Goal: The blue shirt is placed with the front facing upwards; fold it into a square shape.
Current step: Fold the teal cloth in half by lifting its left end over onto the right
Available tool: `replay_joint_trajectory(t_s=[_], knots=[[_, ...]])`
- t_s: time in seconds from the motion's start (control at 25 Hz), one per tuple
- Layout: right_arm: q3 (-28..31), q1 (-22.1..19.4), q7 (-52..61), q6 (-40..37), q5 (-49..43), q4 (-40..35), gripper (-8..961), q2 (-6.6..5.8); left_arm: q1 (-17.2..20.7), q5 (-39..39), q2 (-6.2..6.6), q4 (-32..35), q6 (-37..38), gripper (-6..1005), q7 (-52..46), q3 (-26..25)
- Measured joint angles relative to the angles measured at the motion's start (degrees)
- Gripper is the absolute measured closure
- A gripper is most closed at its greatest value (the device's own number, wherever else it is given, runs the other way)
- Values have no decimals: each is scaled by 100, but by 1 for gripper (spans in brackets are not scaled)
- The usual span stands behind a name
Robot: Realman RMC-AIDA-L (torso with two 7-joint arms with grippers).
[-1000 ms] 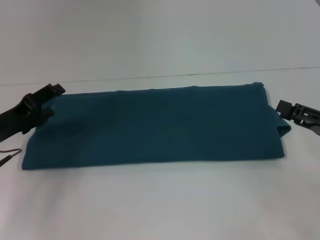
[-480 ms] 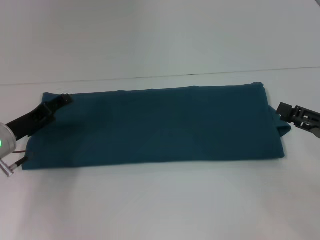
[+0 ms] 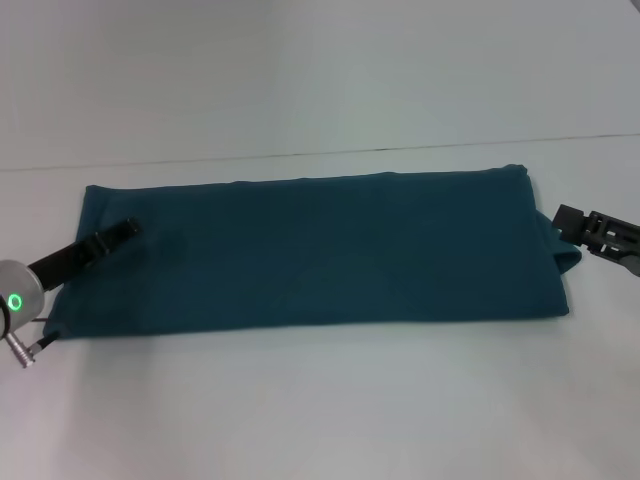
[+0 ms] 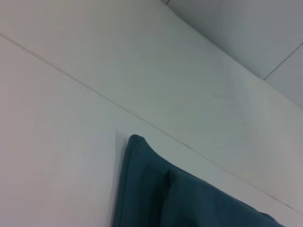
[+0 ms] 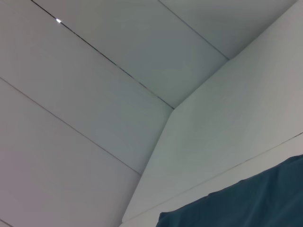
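Observation:
My left gripper slants across the blue shirt's end, so it should back off, turn square to the shirt's short edge and move that edge inward.
The blue shirt lies on the white table as a long, flat teal rectangle running left to right, plain side up, with no lettering showing. My left gripper reaches over the shirt's left end, a little in from the edge. My right gripper sits at the shirt's right end, where a small fold of cloth bulges out just below it. A corner of the blue shirt shows in the left wrist view. Its edge shows in the right wrist view.
The white table stretches in front of and behind the shirt, ending at a seam with the white wall at the back. My left wrist with a green light hangs over the table's near left.
My left gripper has pulled back from the shirt's far-left corner toward the front and slightly right. That corner now lies flat and uncovered. The right arm has not moved.

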Motion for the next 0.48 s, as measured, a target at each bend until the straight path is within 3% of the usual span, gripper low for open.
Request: replay_joint_trajectory(t_s=[0.28, 0.48], knots=[[3, -30, 2, 7, 0, 9, 322, 0, 4, 25, -18, -33, -75, 112, 106, 46], [4, -34, 8, 11, 0, 10, 322, 0, 178, -60, -44, 389, 305, 112, 46, 10]])
